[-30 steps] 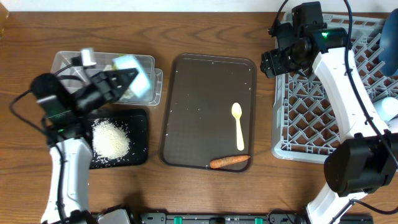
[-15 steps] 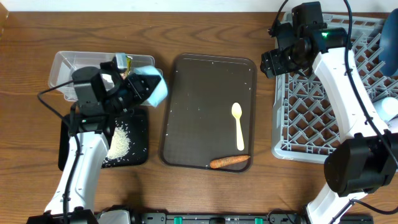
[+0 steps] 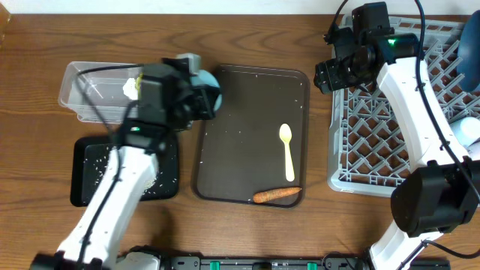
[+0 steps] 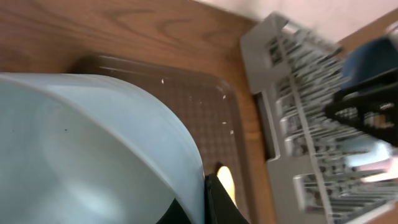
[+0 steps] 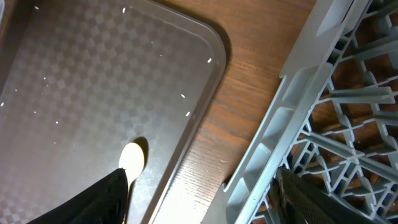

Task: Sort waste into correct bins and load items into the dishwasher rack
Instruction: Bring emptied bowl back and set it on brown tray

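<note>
The brown tray has an open spot [image 3: 256,118] next to the pale yellow spoon. My left gripper should keep bringing the light blue bowl there until the bowl sits flat, and then let go.
My left gripper [image 3: 196,99] [image 4: 200,202] is shut on the rim of the white bowl with the light-blue outside [image 3: 208,93] [image 4: 93,149] and holds it above the dark brown tray's [image 3: 251,112] far left corner. My right gripper [image 3: 331,76] [image 5: 202,199] is open and empty over the left edge of the grey dishwasher rack [image 3: 397,142] [image 5: 336,124]. The pale yellow spoon [image 3: 287,150] [image 5: 132,158] and the orange carrot piece [image 3: 276,195] lie on the brown tray. The dark blue bowl [image 3: 472,37] sits in the rack's far right.
The clear tub [image 3: 86,86] holds white tissue and a wrapper [image 3: 133,87]. The black tray [image 3: 90,169] in front of it holds rice grains, mostly hidden by my left arm. A pale cup [image 3: 469,129] sits at the rack's right edge.
My left arm has swung right with the bowl, from over the clear tub and black tray to the brown tray's far left corner. The right arm has not moved.
</note>
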Available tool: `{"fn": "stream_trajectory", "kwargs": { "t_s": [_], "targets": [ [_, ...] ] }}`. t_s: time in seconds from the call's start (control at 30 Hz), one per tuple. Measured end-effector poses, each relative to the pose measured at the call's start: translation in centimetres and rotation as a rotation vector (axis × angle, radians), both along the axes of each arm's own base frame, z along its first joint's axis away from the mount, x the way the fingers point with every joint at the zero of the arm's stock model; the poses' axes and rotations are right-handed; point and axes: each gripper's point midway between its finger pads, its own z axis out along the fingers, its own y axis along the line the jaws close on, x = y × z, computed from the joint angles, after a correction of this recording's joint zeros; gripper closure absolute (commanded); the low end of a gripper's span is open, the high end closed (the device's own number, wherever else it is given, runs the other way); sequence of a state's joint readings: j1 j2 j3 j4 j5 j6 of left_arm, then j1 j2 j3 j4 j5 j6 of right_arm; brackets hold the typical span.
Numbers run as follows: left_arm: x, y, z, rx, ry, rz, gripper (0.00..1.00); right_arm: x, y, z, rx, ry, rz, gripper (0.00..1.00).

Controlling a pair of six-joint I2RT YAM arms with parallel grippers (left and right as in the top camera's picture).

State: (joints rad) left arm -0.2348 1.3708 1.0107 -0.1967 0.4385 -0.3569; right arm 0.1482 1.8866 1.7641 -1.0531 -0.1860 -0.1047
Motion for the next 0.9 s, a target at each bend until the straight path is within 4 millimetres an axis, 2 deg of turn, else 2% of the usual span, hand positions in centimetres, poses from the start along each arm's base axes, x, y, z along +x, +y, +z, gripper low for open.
{"fn": "stream_trajectory", "kwargs": {
  "t_s": [0.1, 0.3, 0.47, 0.57, 0.6, 0.63, 0.8, 0.9],
  "targets": [
    [0.8, -2.2, -2.0, 0.048, -0.004, -0.031, 0.94, 0.0, 0.0, 0.0, 0.004, 0.002, -0.01, 0.28],
    [2.0, -6.6, -7.5, 0.099, 0.021, -0.102, 0.94, 0.0, 0.0, 0.0, 0.012, 0.008, -0.03, 0.27],
    [2.0, -8.7, -10.9, 0.122, 0.049, -0.14, 0.94, 0.0, 0.0, 0.0, 0.016, 0.01, -0.043, 0.28],
    [1.6, -9.3, -11.7, 0.132, 0.059, -0.156, 0.92, 0.0, 0.0, 0.0, 0.017, 0.011, -0.044, 0.28],
    [1.6, -9.5, -11.8, 0.133, 0.058, -0.159, 0.87, 0.0, 0.0, 0.0, 0.017, 0.011, -0.045, 0.28],
    [1.6, -9.6, -11.7, 0.134, 0.052, -0.164, 0.77, 0.0, 0.0, 0.0, 0.017, 0.011, -0.046, 0.27],
    [1.6, -9.7, -11.6, 0.14, 0.043, -0.17, 0.57, 0.0, 0.0, 0.0, 0.018, 0.01, -0.046, 0.27],
    [1.6, -9.5, -11.7, 0.14, 0.047, -0.165, 0.57, 0.0, 0.0, 0.0, 0.018, 0.01, -0.046, 0.25]
  ]
}}
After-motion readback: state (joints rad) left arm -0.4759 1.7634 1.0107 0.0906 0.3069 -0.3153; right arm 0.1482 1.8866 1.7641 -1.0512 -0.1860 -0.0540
